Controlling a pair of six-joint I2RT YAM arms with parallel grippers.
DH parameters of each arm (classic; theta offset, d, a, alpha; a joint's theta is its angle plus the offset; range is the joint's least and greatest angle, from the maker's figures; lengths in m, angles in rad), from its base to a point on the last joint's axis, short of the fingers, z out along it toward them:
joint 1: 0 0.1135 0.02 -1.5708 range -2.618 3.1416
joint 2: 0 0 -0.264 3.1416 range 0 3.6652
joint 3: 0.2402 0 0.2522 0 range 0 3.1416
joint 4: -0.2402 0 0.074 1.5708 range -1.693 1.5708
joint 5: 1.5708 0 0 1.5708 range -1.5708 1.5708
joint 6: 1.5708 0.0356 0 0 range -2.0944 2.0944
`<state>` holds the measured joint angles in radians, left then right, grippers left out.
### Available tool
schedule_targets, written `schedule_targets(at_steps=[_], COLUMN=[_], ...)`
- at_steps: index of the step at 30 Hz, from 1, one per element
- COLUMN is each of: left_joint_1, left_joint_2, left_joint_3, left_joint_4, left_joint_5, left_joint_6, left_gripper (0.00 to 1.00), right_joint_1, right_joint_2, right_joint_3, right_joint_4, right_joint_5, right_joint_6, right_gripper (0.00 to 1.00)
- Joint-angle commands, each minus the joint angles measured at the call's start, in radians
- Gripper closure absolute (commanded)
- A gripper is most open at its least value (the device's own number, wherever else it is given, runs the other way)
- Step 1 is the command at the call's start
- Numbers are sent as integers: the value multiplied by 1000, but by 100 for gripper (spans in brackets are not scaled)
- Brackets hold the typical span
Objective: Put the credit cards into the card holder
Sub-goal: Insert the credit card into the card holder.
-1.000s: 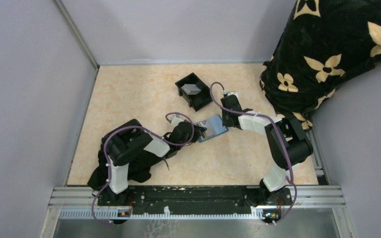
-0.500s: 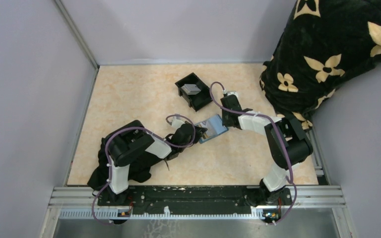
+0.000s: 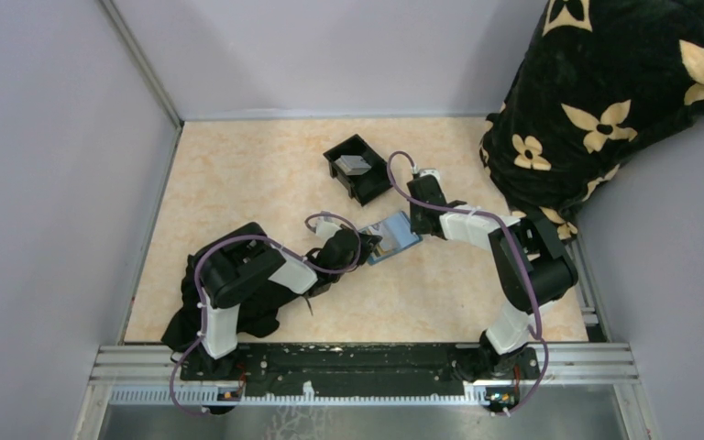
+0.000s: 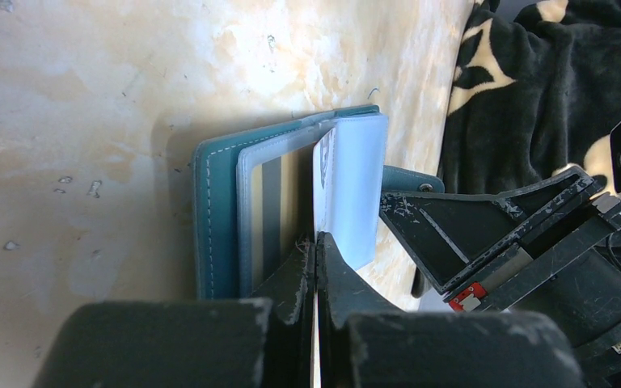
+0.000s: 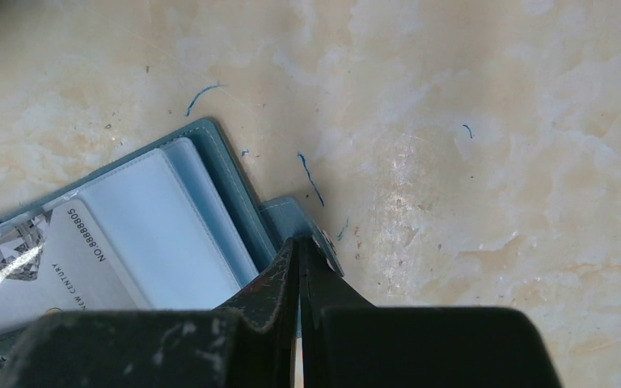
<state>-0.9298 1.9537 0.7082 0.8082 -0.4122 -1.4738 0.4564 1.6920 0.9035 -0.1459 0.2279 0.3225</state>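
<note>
The credit card sits too shallow in the clear sleeve (image 5: 147, 198), so my left gripper should open and take the card's outer edge (image 4: 315, 190) anew to push it deeper.
The teal card holder (image 3: 394, 236) lies open on the table between both arms, its clear sleeves (image 4: 356, 190) fanned up. My left gripper (image 4: 316, 240) is shut on a thin pale credit card (image 4: 321, 170), seen edge-on and standing between the sleeves. The right wrist view shows that card's silver-white face (image 5: 44, 263) with printed numbers, lying partly over the sleeves. My right gripper (image 5: 300, 242) is shut on the holder's teal snap tab (image 5: 291, 217) at its outer edge. In the top view the left gripper (image 3: 369, 246) and right gripper (image 3: 412, 223) flank the holder.
A black open tray (image 3: 342, 153) stands just behind the holder with a grey flat piece (image 3: 356, 164) inside. A black blanket with cream flowers (image 3: 605, 101) fills the back right corner. Purple walls close the left and back sides.
</note>
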Motion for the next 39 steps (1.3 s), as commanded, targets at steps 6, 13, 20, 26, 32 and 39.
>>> schedule_targets(at_steps=[6,13,20,26,32,39], left_joint_1=[-9,-23,-24,-25,-24,-24], left_joint_2=[42,53,67,69,34,5], left_joint_3=[17,53,81,112,83,54], left_joint_4=[-2,-55,-103,-178,-221,-221], left_joint_5=[22,74,111,141,124,120], left_joint_6=[29,100,122,143,145,144], left_gripper=[100,100,100,93,82,73], right_joint_1=[22,24,24,25,27,31], right_joint_2=[79,89,89,85,82,76], right_joint_3=[-22,-10,-6,-6,-11,-24], right_joint_4=[-73,-81,-86,-92,-95,-91], right_joint_5=[-20,-20,-21,-25,-26,-34], right_joint_6=[7,6,3,3,0,3], right_gripper=[100,100,100,100,100,100])
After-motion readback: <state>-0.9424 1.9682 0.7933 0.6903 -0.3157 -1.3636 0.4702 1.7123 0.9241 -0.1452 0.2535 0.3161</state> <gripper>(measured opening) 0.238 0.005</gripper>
